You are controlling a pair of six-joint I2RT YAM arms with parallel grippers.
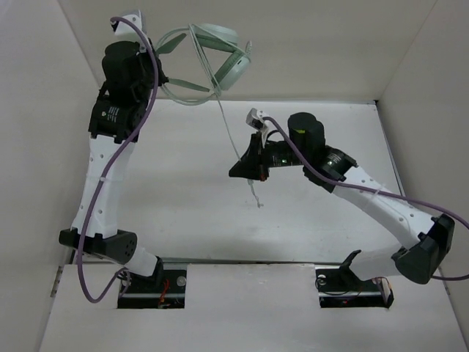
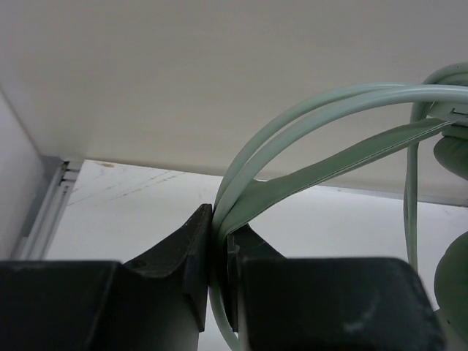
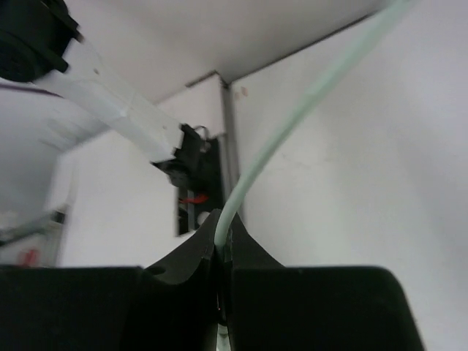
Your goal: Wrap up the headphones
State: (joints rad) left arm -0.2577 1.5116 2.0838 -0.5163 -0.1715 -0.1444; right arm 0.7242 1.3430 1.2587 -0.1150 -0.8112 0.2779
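Observation:
The cable (image 1: 229, 133) stretches tight from the headphones to my right gripper, so I should go on winding until the cable's loose end reaches the headband (image 1: 193, 29), and then let go.
The mint-green headphones (image 1: 220, 51) hang in the air at the back of the enclosure, earcups to the right. My left gripper (image 1: 163, 79) is shut on their thin double headband (image 2: 292, 139); the bands pass between its fingertips (image 2: 201, 234). An earcup (image 2: 457, 150) shows at the right edge of the left wrist view. The pale cable (image 1: 226, 125) runs down from the earcup to my right gripper (image 1: 238, 170), which is shut on it; the cable (image 3: 292, 139) rises from between the fingers (image 3: 197, 248). The cable's loose end (image 1: 256, 196) dangles below the right gripper.
White walls enclose the table (image 1: 183, 205) on three sides. A purple arm cable (image 1: 110, 191) runs along the left arm and another (image 1: 352, 189) along the right arm. The left arm's base (image 3: 194, 179) shows in the right wrist view.

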